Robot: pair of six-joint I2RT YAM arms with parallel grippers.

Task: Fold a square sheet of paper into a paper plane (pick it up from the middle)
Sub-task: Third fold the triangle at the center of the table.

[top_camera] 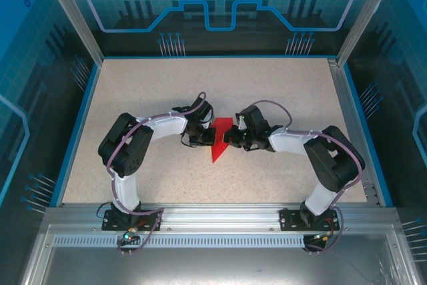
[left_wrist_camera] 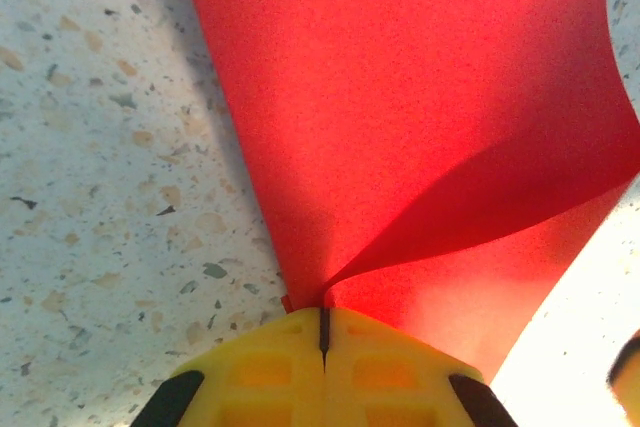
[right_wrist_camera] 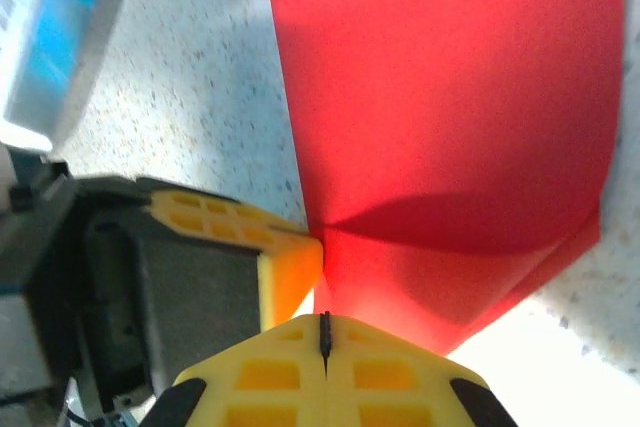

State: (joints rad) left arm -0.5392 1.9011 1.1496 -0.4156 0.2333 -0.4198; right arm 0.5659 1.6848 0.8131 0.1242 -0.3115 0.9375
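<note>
My right gripper meets my left gripper while the paper fold's outer end (right_wrist_camera: 575,235) bows up. My right gripper should next press back along the fold (right_wrist_camera: 450,250) toward that end.
The square sheet of paper (top_camera: 218,149) is bright red and lies mid-table, partly folded into a four-sided shape with a broad far end, its sharp tip toward the near edge. My left gripper (top_camera: 207,137) meets it from the left and my right gripper (top_camera: 231,140) from the right. In the left wrist view the yellow fingers (left_wrist_camera: 270,357) are shut, and the red paper (left_wrist_camera: 400,97) runs into the seam of the left gripper (left_wrist_camera: 323,315) with an upper layer bowed up. In the right wrist view the right gripper (right_wrist_camera: 324,323) is shut on the paper's (right_wrist_camera: 450,97) edge, with the left gripper's fingers (right_wrist_camera: 290,272) just beside it.
The speckled beige table (top_camera: 133,91) has a blue rim and clear walls on three sides. An aluminium rail (top_camera: 213,215) carries both arm bases at the near edge. Both arms bend inward and meet at the centre.
</note>
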